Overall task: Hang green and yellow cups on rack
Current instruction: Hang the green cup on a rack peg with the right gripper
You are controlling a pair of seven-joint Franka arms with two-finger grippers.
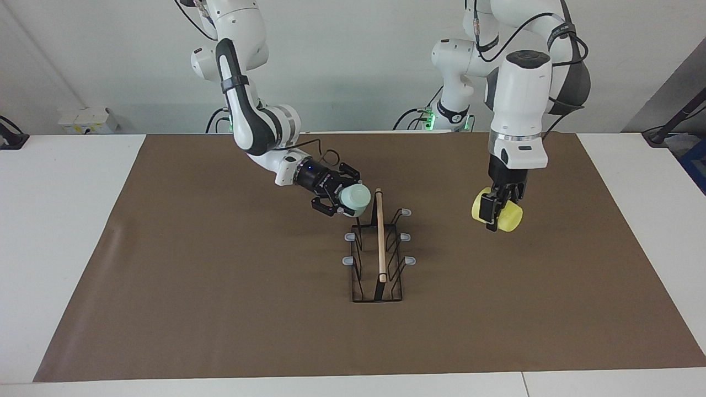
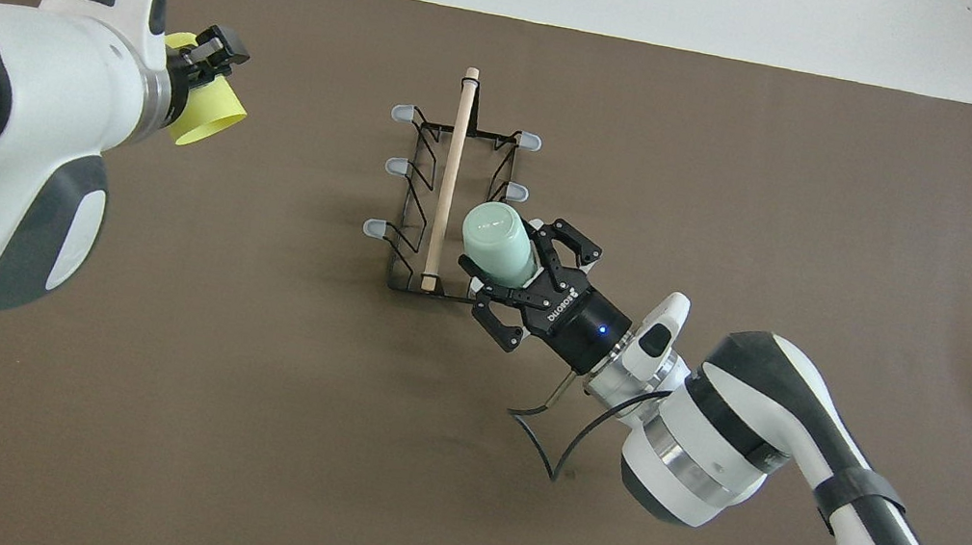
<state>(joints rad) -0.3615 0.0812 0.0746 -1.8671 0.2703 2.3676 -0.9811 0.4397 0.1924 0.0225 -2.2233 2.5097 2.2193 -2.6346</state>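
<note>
My right gripper has the mint green cup closed end up [image 2: 492,231] over the rack's near peg and should keep lowering until the peg holds the cup, then release.
The rack [image 1: 380,242] stands mid-mat, its wooden rod running away from the robots; it also shows in the overhead view [image 2: 450,174]. My right gripper [image 1: 345,196] is shut on the mint green cup [image 1: 356,199], tilted with its closed end toward the rod. It holds the cup over the rack's end nearest the robots, on the right arm's side, hiding the prong there. In the overhead view the gripper [image 2: 518,266] holds the cup [image 2: 495,235] beside the rod. My left gripper [image 1: 495,216] is shut on the yellow cup [image 1: 511,216] above the mat, toward the left arm's end [image 2: 200,117].
A brown mat [image 1: 220,286] covers the white table [image 1: 55,220]. A small white box [image 1: 88,118] sits at the table's edge beside the right arm's base. A black cable [image 2: 558,435] hangs from the right wrist.
</note>
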